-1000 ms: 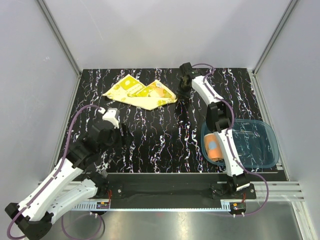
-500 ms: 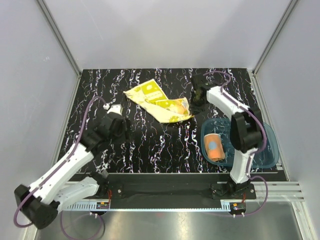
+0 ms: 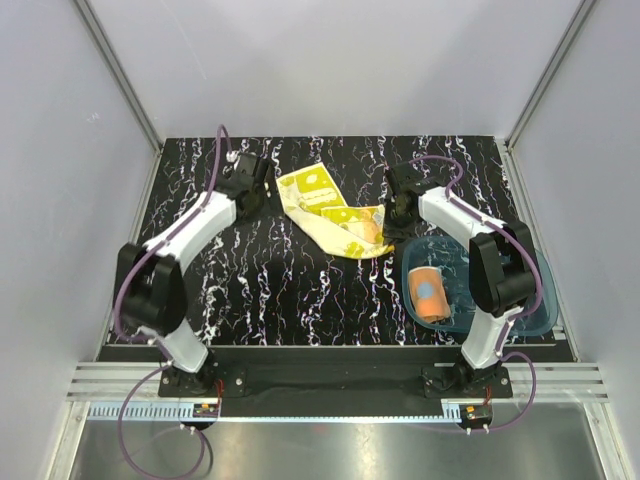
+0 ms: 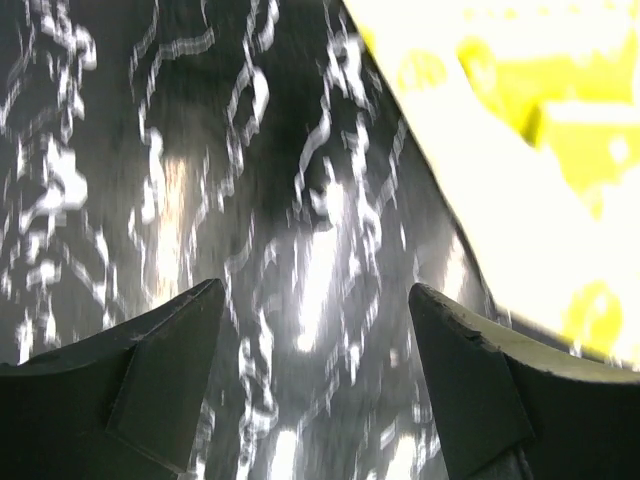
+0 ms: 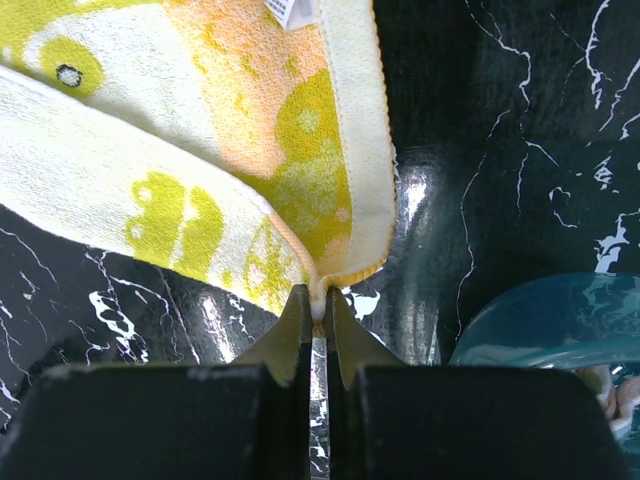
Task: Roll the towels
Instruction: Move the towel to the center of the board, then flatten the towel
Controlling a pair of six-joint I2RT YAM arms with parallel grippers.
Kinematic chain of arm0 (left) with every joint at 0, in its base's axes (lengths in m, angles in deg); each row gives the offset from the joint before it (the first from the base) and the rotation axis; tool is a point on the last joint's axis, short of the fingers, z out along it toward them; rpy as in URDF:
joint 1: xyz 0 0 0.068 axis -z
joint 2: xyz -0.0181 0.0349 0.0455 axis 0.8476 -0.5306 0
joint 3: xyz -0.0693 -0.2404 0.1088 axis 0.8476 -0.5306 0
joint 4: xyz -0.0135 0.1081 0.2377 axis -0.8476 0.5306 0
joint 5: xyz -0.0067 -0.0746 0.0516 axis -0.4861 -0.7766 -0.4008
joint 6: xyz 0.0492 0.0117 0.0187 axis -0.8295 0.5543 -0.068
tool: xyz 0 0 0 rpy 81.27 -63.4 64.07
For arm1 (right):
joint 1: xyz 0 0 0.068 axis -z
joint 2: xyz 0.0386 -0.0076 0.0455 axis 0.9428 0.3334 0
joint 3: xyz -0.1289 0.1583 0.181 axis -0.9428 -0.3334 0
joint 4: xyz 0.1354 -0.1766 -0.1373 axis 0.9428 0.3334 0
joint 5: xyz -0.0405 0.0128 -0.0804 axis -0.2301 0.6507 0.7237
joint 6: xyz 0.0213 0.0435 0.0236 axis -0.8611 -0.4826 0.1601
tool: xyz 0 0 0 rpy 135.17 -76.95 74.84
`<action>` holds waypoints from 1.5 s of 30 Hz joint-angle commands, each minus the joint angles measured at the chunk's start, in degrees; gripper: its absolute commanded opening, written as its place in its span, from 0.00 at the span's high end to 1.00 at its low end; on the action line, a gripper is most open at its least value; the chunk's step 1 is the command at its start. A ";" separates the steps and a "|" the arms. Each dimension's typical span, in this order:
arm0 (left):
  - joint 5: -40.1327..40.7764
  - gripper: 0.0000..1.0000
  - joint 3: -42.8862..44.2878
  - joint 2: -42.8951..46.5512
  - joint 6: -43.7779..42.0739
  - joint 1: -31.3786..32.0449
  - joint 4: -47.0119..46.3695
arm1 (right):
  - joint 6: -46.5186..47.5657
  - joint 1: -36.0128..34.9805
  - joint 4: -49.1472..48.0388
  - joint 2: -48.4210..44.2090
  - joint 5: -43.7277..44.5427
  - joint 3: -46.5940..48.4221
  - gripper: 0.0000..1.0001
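I should now move my open left gripper toward the towel's opposite end and close it on the corner there, while my right gripper pinches one corner of the yellow towel.
The yellow towel lies unrolled and folded over at the middle back of the table. My right gripper is shut on its right corner; in the right wrist view the corner is pinched between the fingertips. My left gripper is open and empty just left of the towel's left end; in the left wrist view the towel lies to the upper right of the open fingers. The orange polka-dot towel lies rolled in the blue tray.
The blue tray's rim is close to the right of my right gripper. The table is black marble-patterned, with grey walls at the back and sides.
My right gripper has dragged the yellow towel rightward and nearer. My left arm has swung from the near left up to the towel's left end.
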 commanded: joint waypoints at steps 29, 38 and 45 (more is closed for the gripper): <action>-4.93 0.35 43.05 -42.83 5.59 -12.07 2.61 | 2.21 -1.03 -3.58 2.32 -3.00 1.30 1.00; -8.09 0.80 46.21 -46.52 4.89 -13.65 2.17 | 2.20 -1.12 -3.76 3.38 -3.53 1.48 1.00; -10.82 1.00 46.75 -46.18 3.66 -14.62 1.82 | 2.56 -1.20 -2.89 4.08 -3.09 2.18 1.00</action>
